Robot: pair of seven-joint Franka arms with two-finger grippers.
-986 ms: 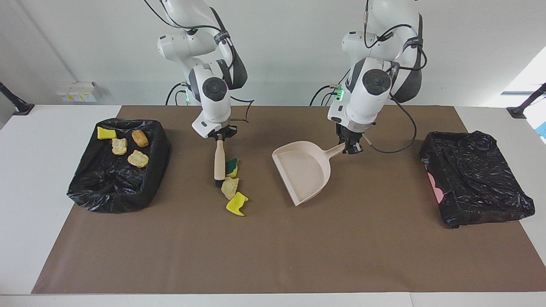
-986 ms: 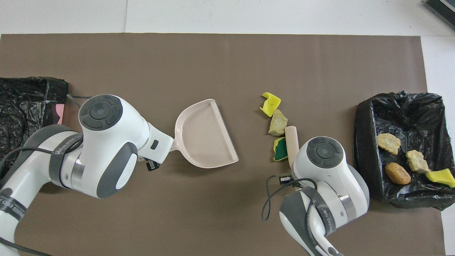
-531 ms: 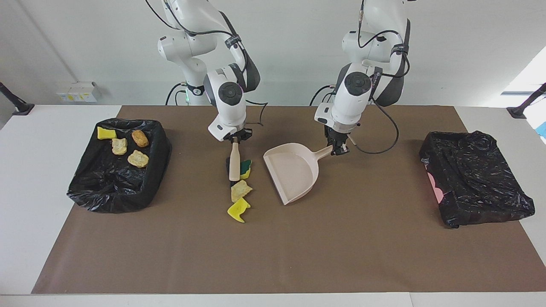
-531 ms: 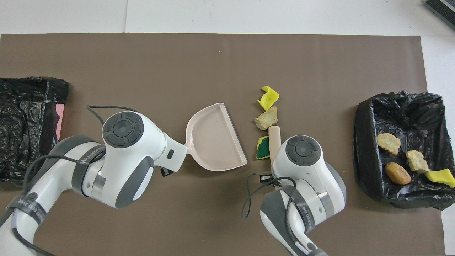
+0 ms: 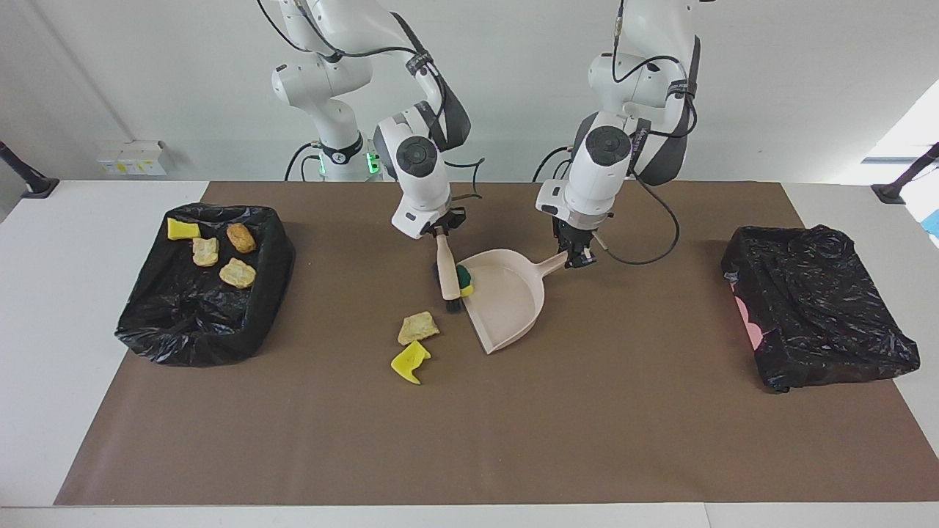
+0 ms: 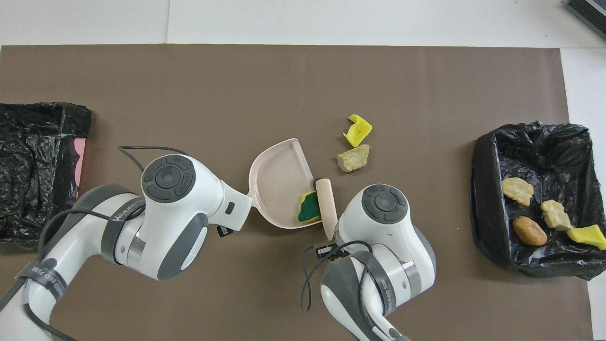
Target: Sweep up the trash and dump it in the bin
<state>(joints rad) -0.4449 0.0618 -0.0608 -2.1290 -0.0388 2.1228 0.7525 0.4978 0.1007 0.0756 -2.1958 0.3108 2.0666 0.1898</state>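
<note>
Next, my right gripper sweeps in the tan chunk (image 6: 353, 158) and yellow sponge piece that lie behind the brush, outside the dustpan, so it should first move the brush back past them (image 6: 379, 141).
My right gripper (image 5: 440, 230) is shut on the beige-handled brush (image 5: 445, 270), whose dark bristles rest at the open edge of the beige dustpan (image 5: 513, 301). My left gripper (image 5: 579, 254) is shut on the dustpan's handle. A yellow sponge scrap with a dark green face (image 5: 463, 279) lies just inside the pan (image 6: 277, 175), against the brush (image 6: 326, 204). A tan foam chunk (image 5: 418, 327) and a yellow sponge piece (image 5: 409, 361) lie on the mat, farther from the robots than the brush. In the overhead view both wrists hide the fingers.
A black-lined bin (image 5: 147, 323) at the right arm's end holds several scraps (image 5: 236, 273). A second black-lined bin (image 5: 814, 308) stands at the left arm's end. A brown mat (image 5: 469, 440) covers the table.
The right arm swept the brush toward the dustpan and pushed the green-faced sponge into it. The left arm slid the pan toward the brush. The tan chunk and yellow piece stayed behind.
</note>
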